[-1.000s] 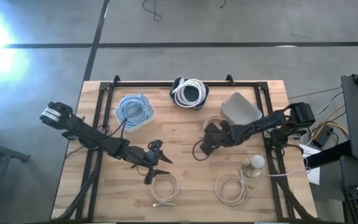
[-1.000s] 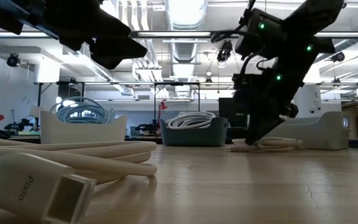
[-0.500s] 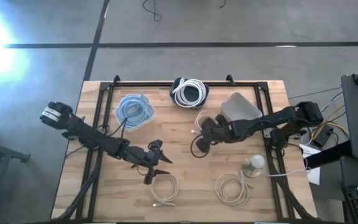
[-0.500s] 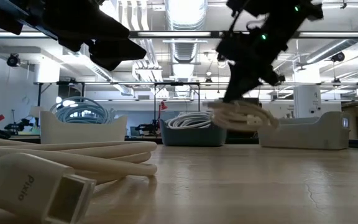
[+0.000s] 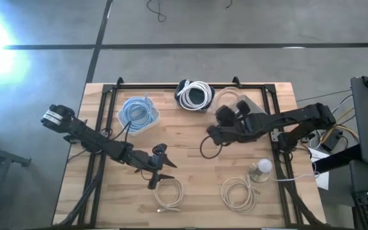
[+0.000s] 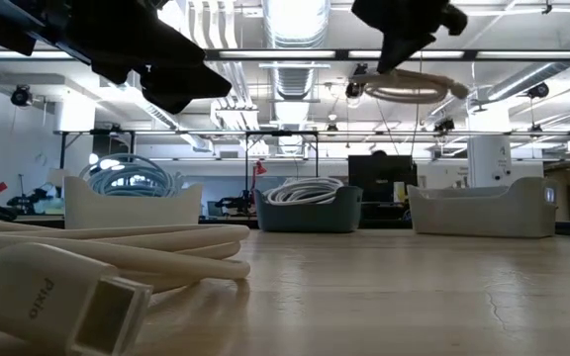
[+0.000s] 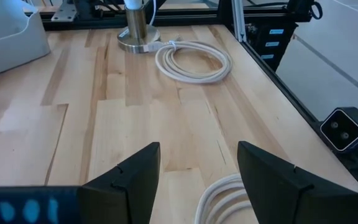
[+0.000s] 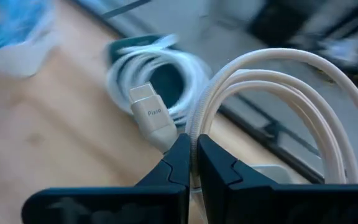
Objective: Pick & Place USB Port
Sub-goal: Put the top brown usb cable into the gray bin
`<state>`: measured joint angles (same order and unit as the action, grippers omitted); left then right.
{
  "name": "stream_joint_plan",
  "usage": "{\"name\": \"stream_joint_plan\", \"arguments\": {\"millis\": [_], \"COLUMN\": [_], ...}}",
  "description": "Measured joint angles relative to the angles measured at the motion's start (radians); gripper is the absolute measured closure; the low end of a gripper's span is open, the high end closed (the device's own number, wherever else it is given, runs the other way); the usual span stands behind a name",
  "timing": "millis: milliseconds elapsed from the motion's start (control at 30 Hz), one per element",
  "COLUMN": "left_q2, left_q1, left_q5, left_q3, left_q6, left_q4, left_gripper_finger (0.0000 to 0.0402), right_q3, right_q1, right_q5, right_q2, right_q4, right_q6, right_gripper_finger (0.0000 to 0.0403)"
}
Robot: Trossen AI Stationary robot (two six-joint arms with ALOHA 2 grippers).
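My right gripper keeps bringing the cream coil (image 6: 406, 87) over and down until the loops are inside the bin, because the coil hangs higher than the white bin's rim (image 6: 483, 190).
My right gripper (image 5: 217, 128) is high over the table's middle right, shut on a coiled cream USB cable (image 6: 414, 87). The coil's loops (image 8: 278, 93) and its flat plug (image 8: 151, 115) stick out past the fingers. A white bin (image 5: 249, 110) stands just beyond, toward the far right. My left gripper (image 5: 158, 167) hovers open near the front middle, above a second cream coil (image 5: 168, 193) that lies flat on the wood; its loops show between the fingers, by the right one, in the left wrist view (image 7: 197, 180). My right gripper pinches several strands of the coil (image 8: 199, 134) together between its two fingers, close to where the plug end leaves the loops. The fingers come from the table's right, slanting downward. The whole coil is lifted clear of the table, lying roughly level just under the gripper (image 6: 404, 25).
At the far edge stand a bin of blue cable (image 5: 138, 114) and a dark bin of white cable (image 5: 195, 94). A third cream coil (image 5: 238, 193) and a round metal-based object (image 5: 260, 168) sit at the front right. The middle of the wooden top is bare.
My right gripper has risen steeply from the table and tipped closer to level, drifting a little toward the far edge. The cream coil has come up with it, from resting on the wood to hanging clear, well above the bins' rims.
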<state>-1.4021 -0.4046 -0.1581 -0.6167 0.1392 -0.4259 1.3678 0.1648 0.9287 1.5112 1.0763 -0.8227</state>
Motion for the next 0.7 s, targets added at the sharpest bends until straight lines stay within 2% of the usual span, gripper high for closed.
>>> {"name": "stream_joint_plan", "arguments": {"millis": [167,500,700], "left_q2": [0.000,0.000,0.000], "left_q1": [0.000,0.000,0.000], "left_q5": [0.000,0.000,0.000], "left_q3": [0.000,0.000,0.000], "left_q6": [0.000,0.011,0.008], "left_q4": [0.000,0.000,0.000], "left_gripper_finger": [0.0181,0.0181,0.0181], "right_q3": [-0.072,-0.392,-0.522], "right_q1": [-0.017,-0.105,-0.139], "right_q5": [0.147,0.152,0.202], "right_q2": [0.001,0.002,0.002], "right_q4": [0.063,0.062,0.019], "right_q6": [-0.221,-0.656,-0.804], "right_gripper_finger": [0.0391,0.0390,0.0390]}}
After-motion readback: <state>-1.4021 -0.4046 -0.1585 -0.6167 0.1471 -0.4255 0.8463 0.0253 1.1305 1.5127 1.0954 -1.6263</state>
